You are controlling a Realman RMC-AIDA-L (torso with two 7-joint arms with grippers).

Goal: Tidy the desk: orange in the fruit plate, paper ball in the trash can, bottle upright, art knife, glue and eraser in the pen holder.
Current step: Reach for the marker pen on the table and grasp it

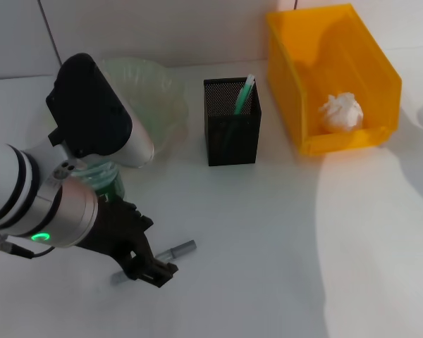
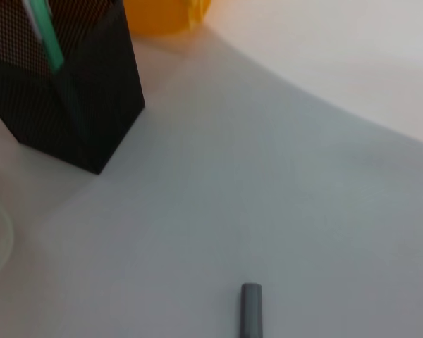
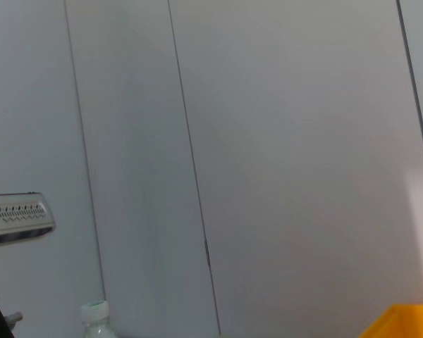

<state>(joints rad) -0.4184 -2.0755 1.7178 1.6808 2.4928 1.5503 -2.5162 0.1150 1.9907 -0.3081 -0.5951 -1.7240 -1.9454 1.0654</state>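
Note:
My left gripper is reaching over the grey marker pen [image 1: 184, 248] at a slant. I should tilt the gripper more steeply down and bring it around the pen's middle [image 1: 164, 256].
My left gripper [image 1: 149, 267] hangs low over the white desk at the front left, right over a slim grey marker pen [image 1: 178, 248] that lies flat; its free end shows in the left wrist view [image 2: 251, 310]. The black mesh pen holder [image 1: 231, 131] [image 2: 63, 84] stands mid-desk with a green and white stick in it. A white paper ball [image 1: 342, 111] lies inside the yellow trash can [image 1: 289, 84]. The pale green fruit plate [image 1: 162, 91] sits at the back left, partly behind my left arm. A greenish bottle [image 1: 102, 179] is mostly hidden under that arm; its white cap [image 3: 95, 313] shows in the right wrist view. Orange, eraser and right gripper are out of view.
The white wall rises right behind the plate, holder and bin. My bulky left forearm [image 1: 31, 205] covers the left part of the desk. The right wrist view shows mainly wall panels, a corner of the yellow trash can [image 3: 409, 320] and a grey device [image 3: 17, 215].

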